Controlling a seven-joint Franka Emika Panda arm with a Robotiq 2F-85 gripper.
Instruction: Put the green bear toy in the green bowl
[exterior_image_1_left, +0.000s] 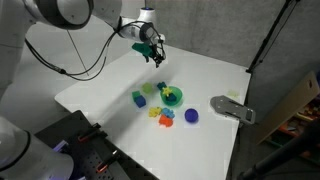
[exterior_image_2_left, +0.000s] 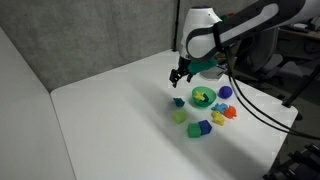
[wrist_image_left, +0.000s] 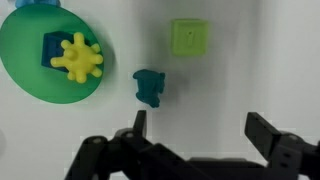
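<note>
My gripper should now go down over the green bear toy until my open fingers are on both sides of its body (exterior_image_2_left: 179, 102). The bear toy lies clear of the green bowl, and its narrow sides face my fingers.
The green bear toy (wrist_image_left: 150, 87) is a small dark teal-green figure lying on the white table, between the green bowl (wrist_image_left: 25, 75) and a paler yellow-green block (wrist_image_left: 189, 37). The bowl holds a yellow spiky toy (wrist_image_left: 77, 58) and a blue cube (wrist_image_left: 52, 48). My gripper (wrist_image_left: 198, 125) is open and empty. It hangs above the table, with the bear just beyond its left fingertip. In both exterior views the gripper (exterior_image_1_left: 155, 50) (exterior_image_2_left: 180, 75) hovers above and behind the bowl (exterior_image_1_left: 172, 97) (exterior_image_2_left: 203, 98).
Small toys lie around the bowl: a blue ball (exterior_image_1_left: 191, 116), a teal block (exterior_image_1_left: 138, 98), orange and yellow pieces (exterior_image_1_left: 162, 115) and a blue cube (exterior_image_2_left: 203, 127). A grey object (exterior_image_1_left: 232, 108) sits near the table edge. A black cable trails from the arm.
</note>
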